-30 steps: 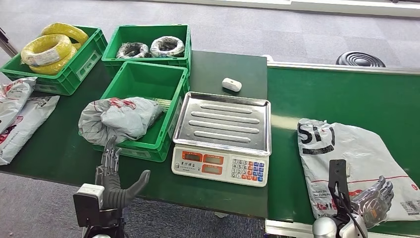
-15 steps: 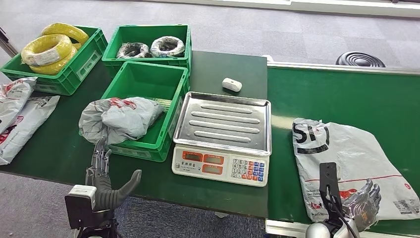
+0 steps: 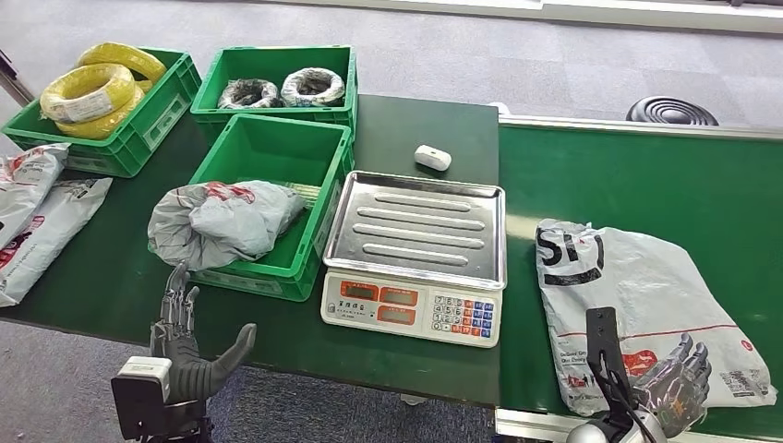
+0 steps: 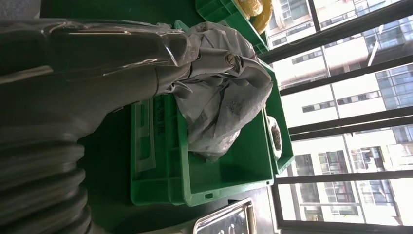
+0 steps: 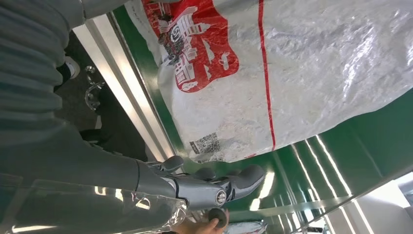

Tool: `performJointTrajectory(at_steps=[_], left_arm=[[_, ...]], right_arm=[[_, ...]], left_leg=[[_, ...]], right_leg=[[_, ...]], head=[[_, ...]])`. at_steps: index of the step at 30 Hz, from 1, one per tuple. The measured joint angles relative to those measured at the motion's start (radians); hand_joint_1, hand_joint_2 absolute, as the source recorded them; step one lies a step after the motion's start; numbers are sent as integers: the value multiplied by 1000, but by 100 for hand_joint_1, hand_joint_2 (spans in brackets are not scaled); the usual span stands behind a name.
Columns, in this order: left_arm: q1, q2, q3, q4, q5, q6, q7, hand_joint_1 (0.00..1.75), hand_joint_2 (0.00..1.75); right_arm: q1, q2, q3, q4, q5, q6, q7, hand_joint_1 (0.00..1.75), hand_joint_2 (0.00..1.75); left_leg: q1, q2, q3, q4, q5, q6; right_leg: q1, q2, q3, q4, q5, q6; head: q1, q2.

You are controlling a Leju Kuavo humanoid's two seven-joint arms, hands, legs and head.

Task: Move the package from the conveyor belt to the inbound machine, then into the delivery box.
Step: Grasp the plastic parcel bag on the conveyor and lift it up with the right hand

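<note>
The package's wrinkled plastic (image 5: 353, 61) is flat and thin toward its edge, so the package will gather into deep folds around my right gripper when I lift it.
A white plastic package (image 3: 646, 305) with a black logo and red print lies flat on the green conveyor belt (image 3: 646, 175). My right hand (image 3: 677, 385) is at the package's near edge, fingers apart and holding nothing. In the right wrist view, the fingers (image 5: 229, 185) are stretched out beside the package (image 5: 302, 83). The inbound machine is a scale (image 3: 415, 245) with a bare steel pan, left of the belt. My left hand (image 3: 189, 346) is open at the table's front edge, below the green delivery box (image 3: 277, 157). A crumpled grey package (image 3: 222, 217) drapes over that box's near left corner.
Two more green crates stand at the back, one with yellow cable coils (image 3: 92, 92), one with dark coils (image 3: 277, 88). Bagged parcels (image 3: 37, 212) lie at the far left. A small white device (image 3: 431, 157) sits behind the scale. A black bracket (image 3: 605, 355) rises from my right wrist.
The white package has shifted left along the belt. My right hand has sunk a little and moved left. My left hand has moved a little to the left, still close to the grey package.
</note>
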Motion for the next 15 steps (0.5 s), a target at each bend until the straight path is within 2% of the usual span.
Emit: performJointTrajectory(at_steps=[3,6,9,12,15], left_arm=[[3,1,-1,-7,-1,-3,0,0,175],[3,2,-5,-9,-3,-11,3,0,175],[-3,6,-12,-9,-3,-19,5,0,175],[-13,9,-20,-9,-3,-25,5,0,175],[-15,11,-23,-9,-3,-28,5,0,175]], right_arm=[[-4,-7,-11,3,-25,-22,4,0,175],[-39,-31,-57,35,-113,-36,-36,0,175],[-122,-86,-127,136,-178,-35,-78,0,175],[-219,-156,-194,271,-188,-37,-94,0,175],[-280,-200,-232,362,-185,-39,-98,0,175]], left_leg=[[0,0,0,0,0,0],[0,0,0,0,0,0],[-1,1,0,0,0,1],[-2,1,0,0,2,2],[-2,1,0,0,2,3]], right_leg=[[0,0,0,0,0,0],[0,0,0,0,0,0],[-1,1,0,0,1,1],[-2,1,0,0,2,2],[-2,0,0,0,2,2]], head=[[0,0],[0,0],[0,0],[0,0],[0,0]])
